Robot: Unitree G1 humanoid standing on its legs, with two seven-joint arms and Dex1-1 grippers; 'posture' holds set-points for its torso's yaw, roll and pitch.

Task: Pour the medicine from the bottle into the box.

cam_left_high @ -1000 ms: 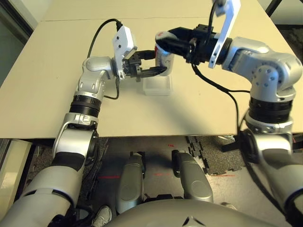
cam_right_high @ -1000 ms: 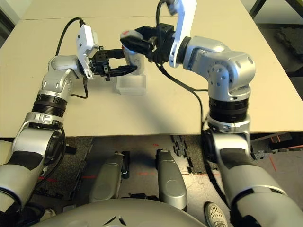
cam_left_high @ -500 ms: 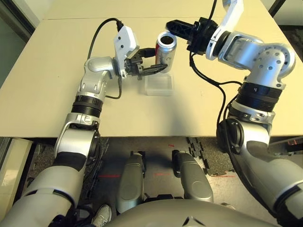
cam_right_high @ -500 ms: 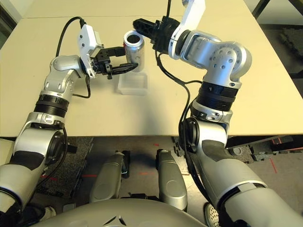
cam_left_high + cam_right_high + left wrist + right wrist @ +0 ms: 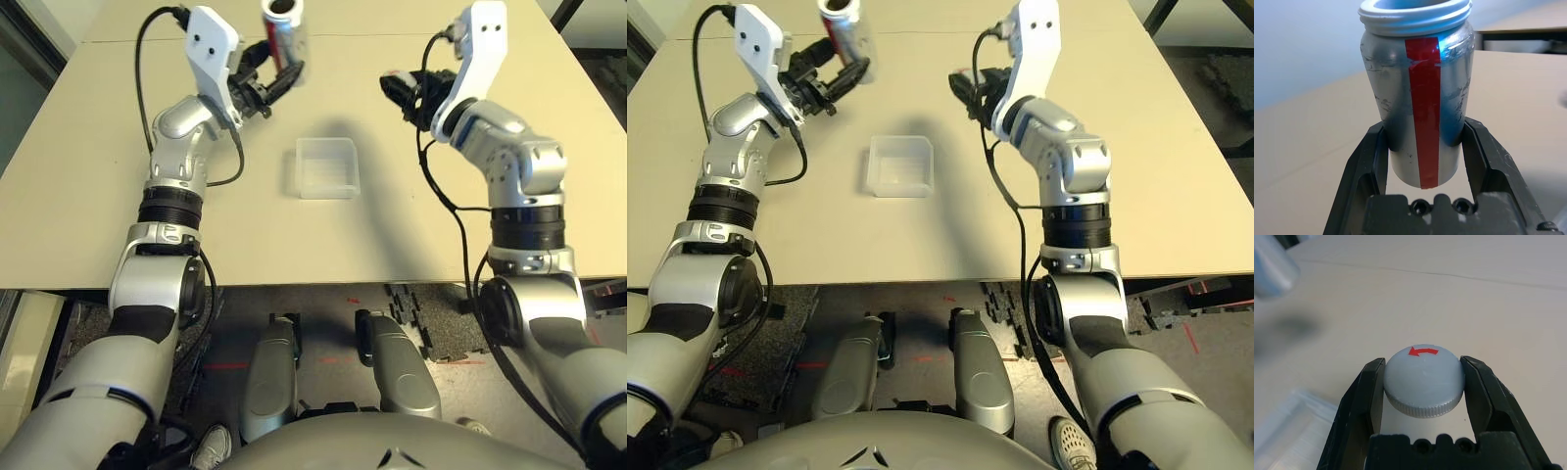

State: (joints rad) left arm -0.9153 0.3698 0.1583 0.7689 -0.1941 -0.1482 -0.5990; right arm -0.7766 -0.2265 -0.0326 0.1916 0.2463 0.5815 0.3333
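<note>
The cap arrow side up (image 5: 1424, 381) is above open table (image 5: 388, 141) beside the box, so my right gripper should now lower the cap until it rests there, then let go.
My left gripper (image 5: 282, 70) is shut on the bottle (image 5: 1420, 98), a silver-grey cylinder with a red strip down its side. It holds the bottle about upright, mouth open, high over the table behind and to the left of the box (image 5: 326, 166). The box is a shallow clear square tray at the table's middle, and I see nothing in it. To the right of the box, my right gripper (image 5: 397, 90) is shut on the round grey cap (image 5: 1424, 379), which has a red arrow on top, and holds it above the table. The medicine is hidden.
The tan table (image 5: 118, 196) has bare surface all round the box. A seam crosses its far part. Black cables hang from both wrists. The floor past the front edge shows dark mats at the right.
The left gripper has lifted the bottle from just behind the box, up and to the left. The right gripper has carried the cap off the bottle and away to the right.
</note>
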